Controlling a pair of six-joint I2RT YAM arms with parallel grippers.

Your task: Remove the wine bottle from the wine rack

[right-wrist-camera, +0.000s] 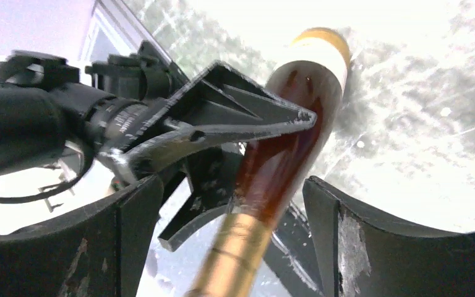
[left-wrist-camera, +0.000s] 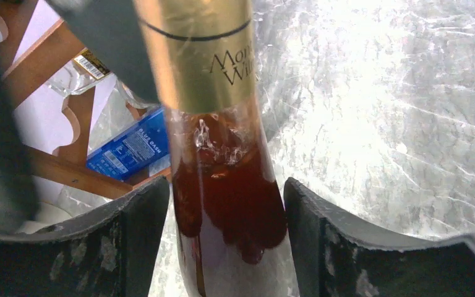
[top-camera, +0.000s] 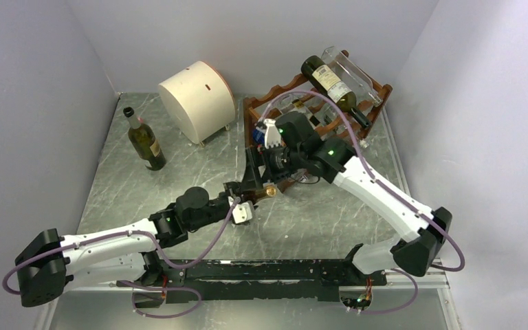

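The gold neck (top-camera: 270, 192) has my right gripper's fingers around it, so my right gripper should move away before my left gripper stands the bottle upright by the cream drum.
A clear wine bottle (left-wrist-camera: 222, 204) with amber liquid and a gold foil neck lies between both grippers, just in front of the reddish-brown wooden wine rack (top-camera: 275, 93). My left gripper (left-wrist-camera: 227, 241) is shut on the bottle's shoulder, both pads touching the glass. My right gripper (right-wrist-camera: 232, 241) is open around the gold neck (right-wrist-camera: 241, 247), with gaps on both sides. In the top view only the gold tip (top-camera: 269, 190) shows, between the left gripper (top-camera: 253, 184) and the right gripper (top-camera: 280, 170). The bottle's body is hidden there.
A dark bottle with a white label (top-camera: 330, 82) and a clear bottle (top-camera: 354, 69) lie on the rack's top. A blue-labelled bottle (left-wrist-camera: 130, 145) lies lower in the rack. A dark bottle (top-camera: 144, 141) stands at the left, beside a cream drum (top-camera: 196, 100).
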